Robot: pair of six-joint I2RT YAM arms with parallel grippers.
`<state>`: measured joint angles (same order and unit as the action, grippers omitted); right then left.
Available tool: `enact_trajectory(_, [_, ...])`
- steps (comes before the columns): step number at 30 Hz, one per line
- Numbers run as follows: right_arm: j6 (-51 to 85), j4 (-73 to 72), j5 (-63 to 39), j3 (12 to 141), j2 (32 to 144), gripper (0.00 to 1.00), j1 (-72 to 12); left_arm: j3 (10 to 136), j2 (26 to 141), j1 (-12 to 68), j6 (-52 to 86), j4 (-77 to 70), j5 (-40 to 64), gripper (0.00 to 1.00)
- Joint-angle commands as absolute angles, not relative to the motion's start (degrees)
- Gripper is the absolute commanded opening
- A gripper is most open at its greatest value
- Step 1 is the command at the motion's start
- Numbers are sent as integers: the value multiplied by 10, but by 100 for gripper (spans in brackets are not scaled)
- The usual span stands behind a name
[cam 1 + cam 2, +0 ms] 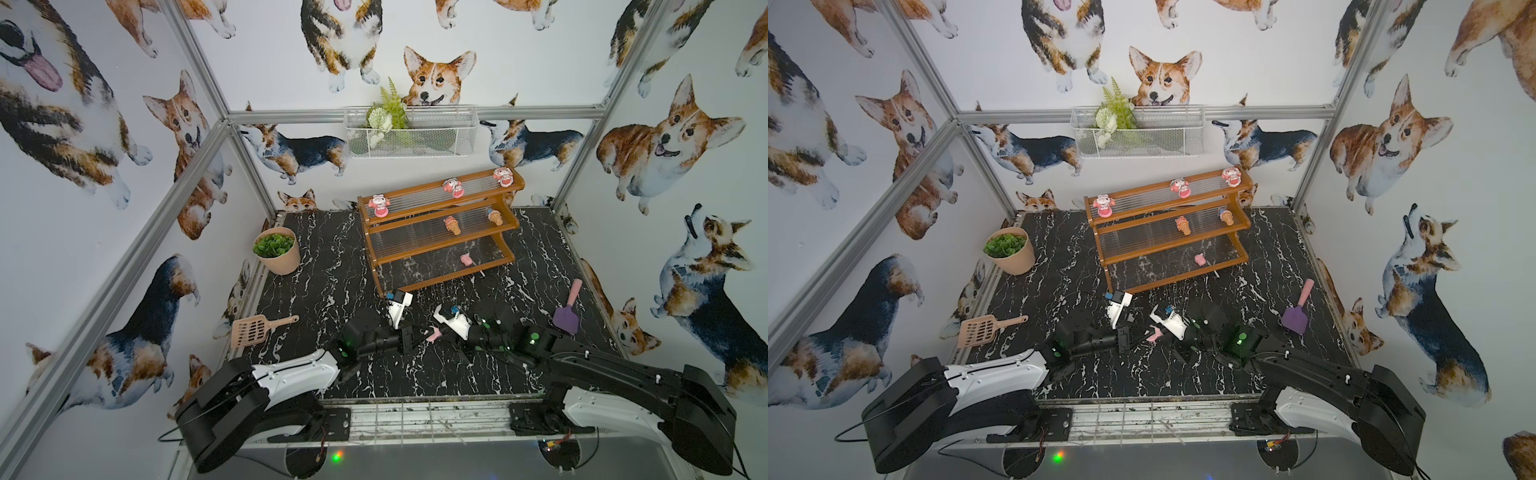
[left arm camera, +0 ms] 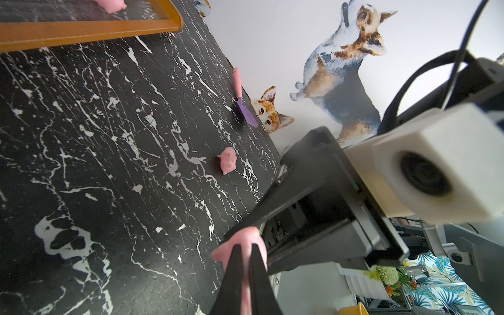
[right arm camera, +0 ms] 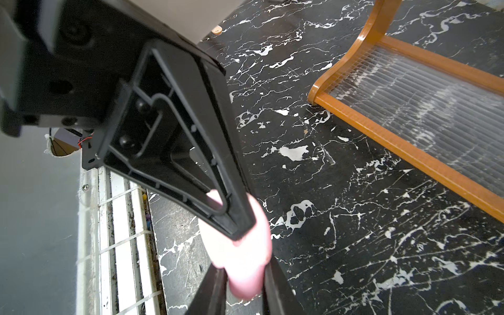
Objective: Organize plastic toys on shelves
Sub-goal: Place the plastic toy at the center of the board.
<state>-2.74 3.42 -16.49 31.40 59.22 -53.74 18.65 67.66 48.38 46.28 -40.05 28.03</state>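
Next, I put the pink pig [image 1: 433, 334] down for my right gripper to take first, since my left gripper squeezes it thin in midair against my right gripper's fingers.
A pink pig [image 1: 434, 333] [image 1: 1155, 333] hangs above the table's front middle, between both grippers. My left gripper [image 2: 245, 248] [image 1: 424, 336] is shut on this pig [image 2: 249, 234], squeezing it thin. My right gripper [image 3: 244, 272] [image 1: 441, 330] has its fingers parted on either side of the pig's other end [image 3: 240, 253]; whether they still press it does not show. The shelves [image 1: 444, 279] [image 1: 1175, 279] stand behind. Three dolls [image 1: 379, 205] are on the top tier, two ice-cream cones [image 1: 453, 225] on the middle one and a pig [image 1: 466, 259] on the lowest. Another pig [image 2: 227, 161] lies on the table.
A beige slotted scoop [image 1: 253, 330] lies at the front left. A purple scoop [image 1: 567, 318] lies at the right edge, and a potted plant [image 1: 277, 249] stands at the back left. A white wire basket [image 1: 411, 133] hangs on the back wall above the shelves.
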Motion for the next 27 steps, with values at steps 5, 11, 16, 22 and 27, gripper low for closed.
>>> enact_trajectory(5, [30,28,-118,280,532,61,-512,241,576,484,305,-118,163,1])
enact_trajectory(11, [175,-33,-259,220,479,62,-309,290,552,498,234,32,57,2])
enact_trajectory(16, [268,-101,-351,176,476,62,-172,376,617,574,189,168,-82,3])
enact_trajectory(22, [285,-87,-348,171,475,62,-145,465,707,642,153,292,-214,3])
enact_trajectory(27, [308,-77,-355,161,455,62,-111,545,781,666,128,368,-289,4])
